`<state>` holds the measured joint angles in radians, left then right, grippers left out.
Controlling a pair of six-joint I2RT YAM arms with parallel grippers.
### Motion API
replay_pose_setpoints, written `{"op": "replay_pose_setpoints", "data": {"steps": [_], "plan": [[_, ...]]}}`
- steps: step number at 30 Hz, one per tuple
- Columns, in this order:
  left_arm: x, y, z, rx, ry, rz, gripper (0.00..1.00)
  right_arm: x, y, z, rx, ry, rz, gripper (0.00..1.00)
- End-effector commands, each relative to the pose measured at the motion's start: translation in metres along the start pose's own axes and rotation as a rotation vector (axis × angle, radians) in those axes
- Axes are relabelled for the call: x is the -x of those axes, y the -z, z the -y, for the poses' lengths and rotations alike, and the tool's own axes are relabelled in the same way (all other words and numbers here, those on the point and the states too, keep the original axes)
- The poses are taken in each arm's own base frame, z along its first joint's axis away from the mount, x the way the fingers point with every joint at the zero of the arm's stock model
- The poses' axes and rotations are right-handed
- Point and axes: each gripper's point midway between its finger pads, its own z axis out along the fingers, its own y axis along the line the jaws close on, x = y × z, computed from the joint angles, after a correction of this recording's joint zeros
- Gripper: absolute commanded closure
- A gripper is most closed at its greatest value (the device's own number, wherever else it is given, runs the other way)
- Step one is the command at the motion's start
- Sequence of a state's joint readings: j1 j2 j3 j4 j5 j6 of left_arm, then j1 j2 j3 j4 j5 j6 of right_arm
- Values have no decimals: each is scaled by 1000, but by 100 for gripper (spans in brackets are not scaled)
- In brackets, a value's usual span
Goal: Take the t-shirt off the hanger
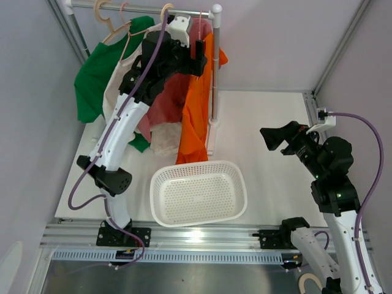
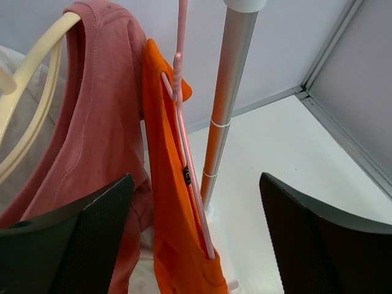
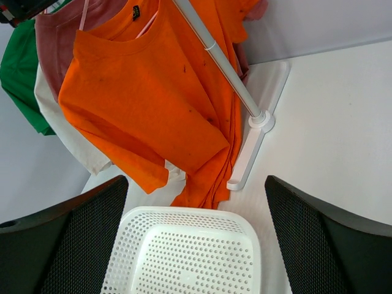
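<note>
The left gripper's wide fingers reach across the dusty pink shirt's edge (image 2: 142, 205) next to the hanger, so the robot should bring them closer together and close them on only the thin pink hanger (image 2: 189, 150).
An orange t-shirt (image 1: 195, 116) (image 2: 168, 202) (image 3: 147, 104) hangs on a thin pink hanger (image 2: 190, 165) at the right end of the clothes rail, beside the rack's upright pole (image 1: 214, 67). My left gripper (image 1: 197, 54) (image 2: 195, 184) is raised to the shirt's collar and stands open. Its two fingers straddle the collar and the hanger's shoulder without touching them. My right gripper (image 1: 274, 138) (image 3: 196, 184) hovers open over the table to the right, facing the shirt's hem, with nothing between its fingers.
A dusty pink shirt (image 1: 165, 101) (image 2: 98, 122), a cream one (image 1: 162, 138) and a green one (image 1: 95, 73) hang to the left on the same rail. A white perforated basket (image 1: 159, 184) (image 3: 184, 212) sits on the table below the shirts. The pole's base (image 3: 257, 147) rests beside the orange hem.
</note>
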<state>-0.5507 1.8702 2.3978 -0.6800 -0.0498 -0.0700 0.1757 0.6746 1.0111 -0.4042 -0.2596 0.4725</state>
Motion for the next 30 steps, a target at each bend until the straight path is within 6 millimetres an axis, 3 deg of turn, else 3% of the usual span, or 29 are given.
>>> {"op": "replay_pose_setpoints", "data": {"steps": [1,4,9,14,16,21,24,30], "plan": [[15,-7,0,13,-23,64,13,-1,0,-1,11,13,3,1],[10,-16,-2,24,-29,60,14,-2,0,-1,9,10,-1,1],[5,-26,-3,29,-41,57,24,-3,1,0,4,11,-2,1],[9,-27,-7,56,-42,74,43,-3,2,1,-2,13,-2,1],[15,-25,-7,55,-45,93,58,-4,2,2,-6,12,-2,1],[30,-19,-12,80,-51,140,76,-6,2,3,-7,7,-8,1],[36,-17,-14,93,-51,157,99,-6,2,3,-8,5,-9,1],[53,-7,-10,70,-48,208,99,-8,2,3,-5,5,-12,1]]}}
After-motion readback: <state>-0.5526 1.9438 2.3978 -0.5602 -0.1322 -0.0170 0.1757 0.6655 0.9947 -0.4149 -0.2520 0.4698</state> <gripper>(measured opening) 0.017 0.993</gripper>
